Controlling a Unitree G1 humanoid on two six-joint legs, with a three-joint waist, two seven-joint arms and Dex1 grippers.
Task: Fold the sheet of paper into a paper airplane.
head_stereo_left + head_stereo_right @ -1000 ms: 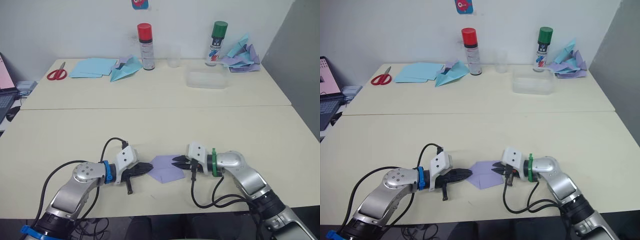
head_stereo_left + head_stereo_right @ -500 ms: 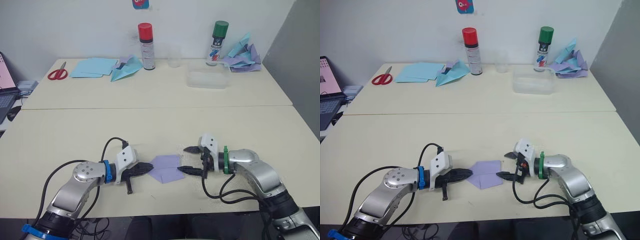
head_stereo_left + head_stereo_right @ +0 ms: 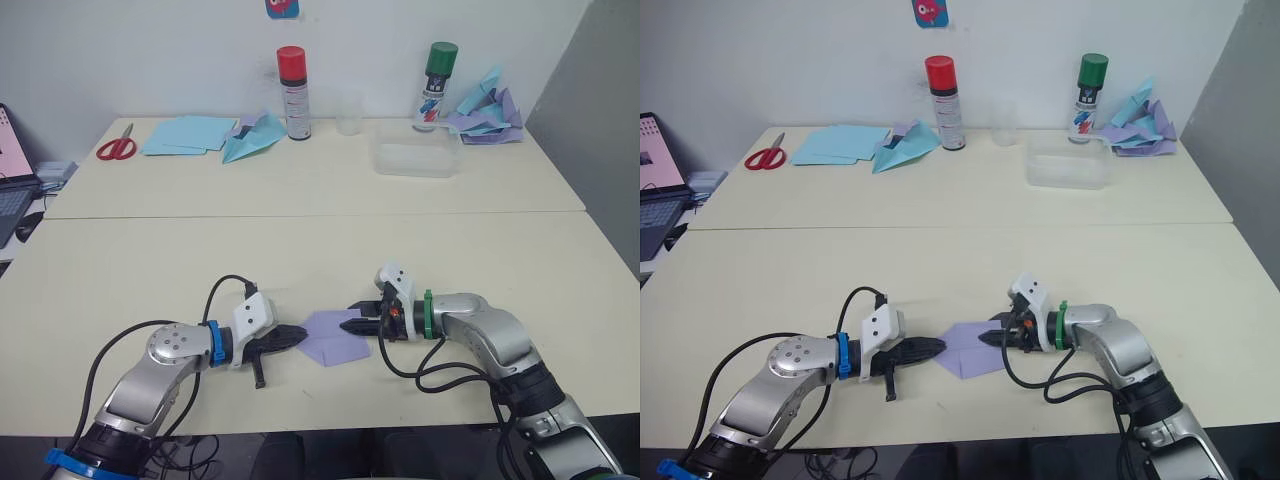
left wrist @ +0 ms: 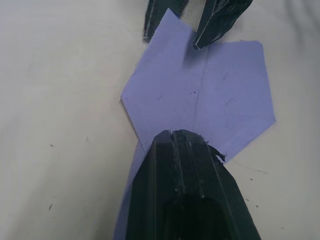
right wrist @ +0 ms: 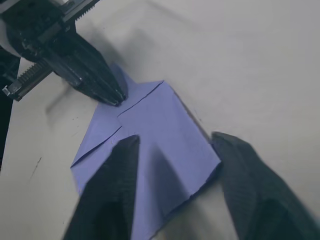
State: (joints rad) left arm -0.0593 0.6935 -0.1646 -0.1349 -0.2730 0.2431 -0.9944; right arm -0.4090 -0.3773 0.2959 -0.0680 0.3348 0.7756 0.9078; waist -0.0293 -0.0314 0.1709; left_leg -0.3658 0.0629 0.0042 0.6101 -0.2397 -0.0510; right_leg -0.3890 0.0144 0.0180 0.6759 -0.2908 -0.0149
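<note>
I expect the lavender sheet (image 3: 333, 342) to fold over lengthwise into a narrow piece when I carry its corner across, because the sheet's pointed end (image 3: 305, 334) is held down under my left gripper.
The lavender sheet of paper (image 3: 335, 338) lies flat near the table's front edge. Its corners are folded in to a point, a flat early paper airplane shape with a centre crease (image 4: 200, 95). My left gripper (image 3: 300, 333) is shut, and its tip (image 4: 175, 135) presses down on the pointed left end. My right gripper (image 3: 356, 316) is open at the sheet's right edge. One of its fingers (image 5: 117, 180) is over the paper and the other (image 5: 245, 185) is just off the edge. Both right fingertips also show in the left wrist view, one of them (image 4: 220, 20) over the sheet.
At the back stand a red-capped spray can (image 3: 291, 92), a clear cup (image 3: 347, 113), a green-capped spray can (image 3: 435, 85) and a clear plastic box (image 3: 414, 159). Pale blue sheets (image 3: 185, 133), a blue paper plane (image 3: 250, 140), scissors (image 3: 114, 146) and a heap of paper planes (image 3: 485, 115) lie there too.
My right gripper left the sheet, drew back to the right and opened wide. It has since come back to the sheet's right edge, still open. The left gripper has stayed put.
</note>
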